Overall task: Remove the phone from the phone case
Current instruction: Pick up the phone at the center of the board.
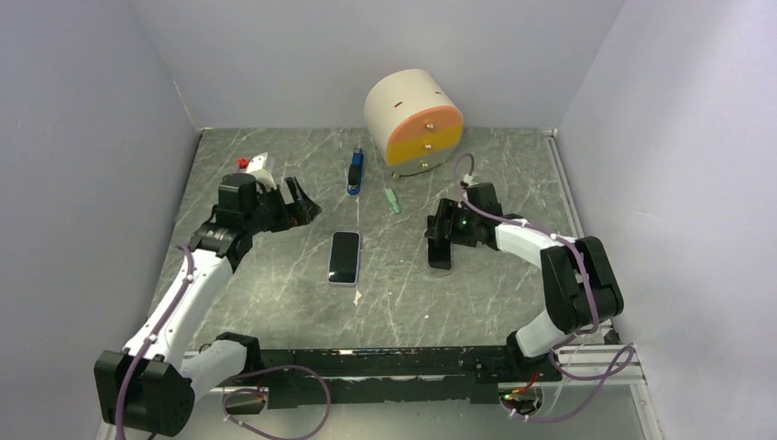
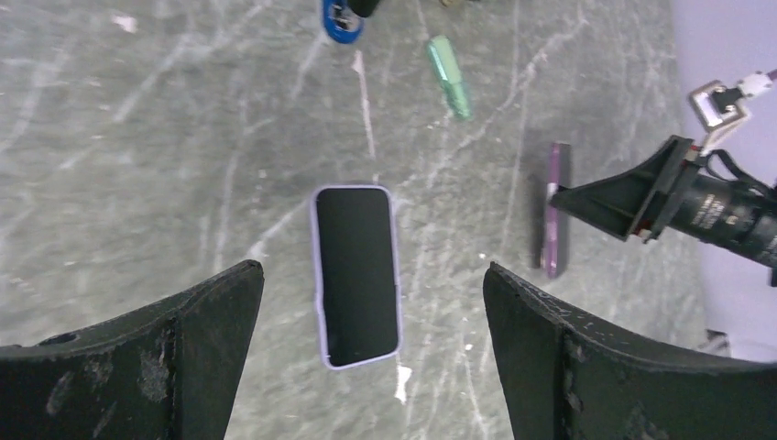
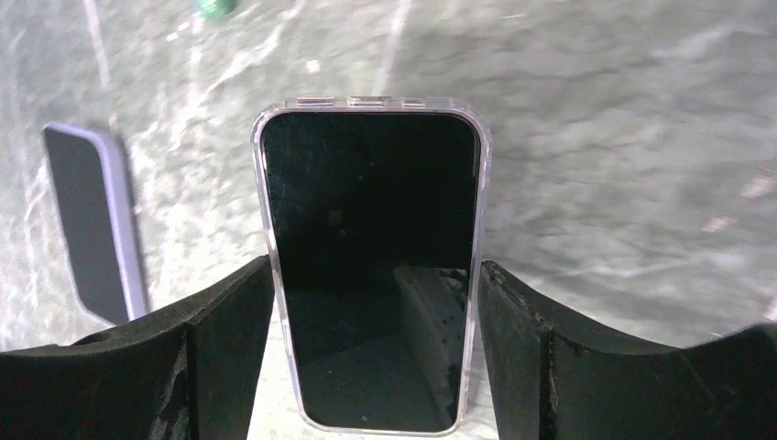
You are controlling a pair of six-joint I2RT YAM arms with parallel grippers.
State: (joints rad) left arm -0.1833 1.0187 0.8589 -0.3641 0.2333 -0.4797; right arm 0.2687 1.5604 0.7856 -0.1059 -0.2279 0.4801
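Note:
The robot's right gripper is pressing the clear case's long sides [image 3: 479, 220], so next the left gripper grips the phone's far end [image 3: 371, 105] to free the right gripper for the phone's other end.
A phone in a clear case [image 3: 371, 266] sits between my right gripper's [image 3: 376, 264] fingers, which press on its two long sides. In the top view that gripper [image 1: 441, 240] holds it with its screen facing up, right of centre; the left wrist view shows its purple edge. A second phone in a lilac case [image 1: 344, 258] lies flat, screen up, at the table's centre; it also shows in the left wrist view [image 2: 355, 275] and the right wrist view [image 3: 92, 220]. My left gripper [image 1: 298, 209] is open and empty, left of and behind the lilac phone.
A round cream and orange drawer unit [image 1: 414, 124] stands at the back. A blue object [image 1: 355, 171] and a small green stick [image 1: 393, 200] lie in front of it. A red and white camera is mounted on my left arm. Walls enclose three sides.

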